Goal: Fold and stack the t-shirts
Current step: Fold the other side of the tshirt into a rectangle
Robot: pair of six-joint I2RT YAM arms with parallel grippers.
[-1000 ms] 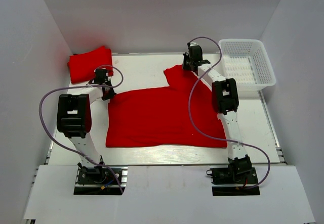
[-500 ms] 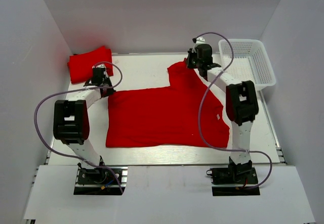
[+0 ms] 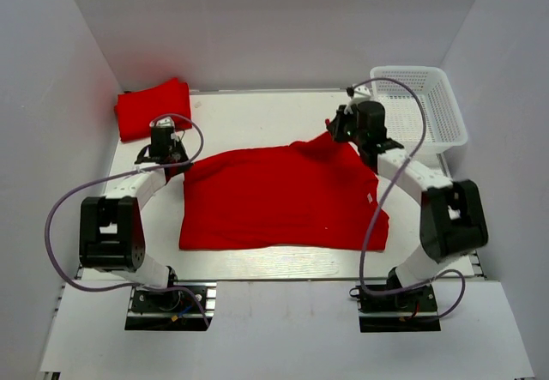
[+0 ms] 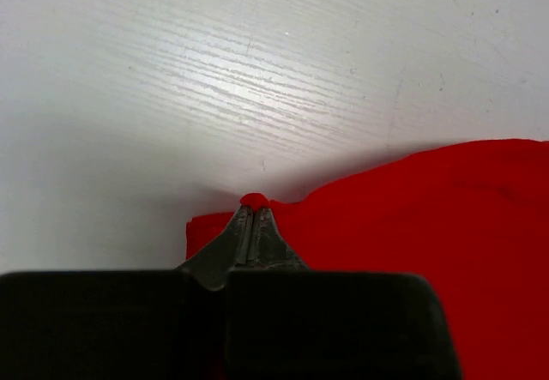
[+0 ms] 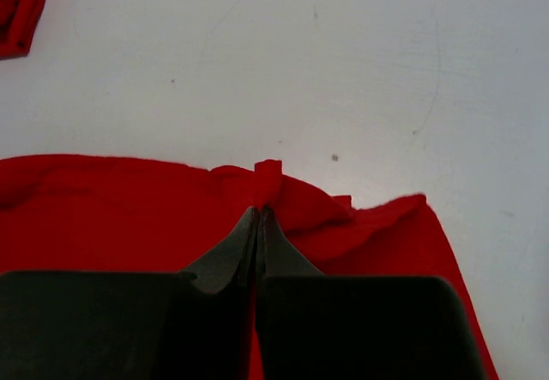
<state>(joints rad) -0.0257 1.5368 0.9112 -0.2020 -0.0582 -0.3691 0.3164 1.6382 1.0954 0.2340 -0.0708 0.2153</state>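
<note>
The robot's left gripper is closed on the red t-shirt's far corner (image 3: 192, 168), while the right gripper should keep pulling the pinched fold over the red t-shirt's body (image 3: 334, 208) and let go there.
A bright red t-shirt (image 3: 279, 196) lies spread across the middle of the table. My left gripper (image 3: 177, 159) is shut on the shirt's far left corner; in the left wrist view a nub of red cloth (image 4: 254, 200) pokes out between the closed tips of the left gripper (image 4: 255, 211). My right gripper (image 3: 337, 131) is shut on the shirt's far right edge; in the right wrist view the right gripper (image 5: 258, 211) pinches a raised fold of the cloth (image 5: 269, 174). A second red t-shirt (image 3: 153, 107) lies folded at the far left corner.
A white mesh basket (image 3: 419, 110) stands at the far right, close behind my right arm. White walls enclose the table on three sides. Purple cables loop from both arms.
My right gripper has pulled the shirt's far right sleeve toward the right and nearer, flattening the far edge. My left gripper has moved up with its corner.
</note>
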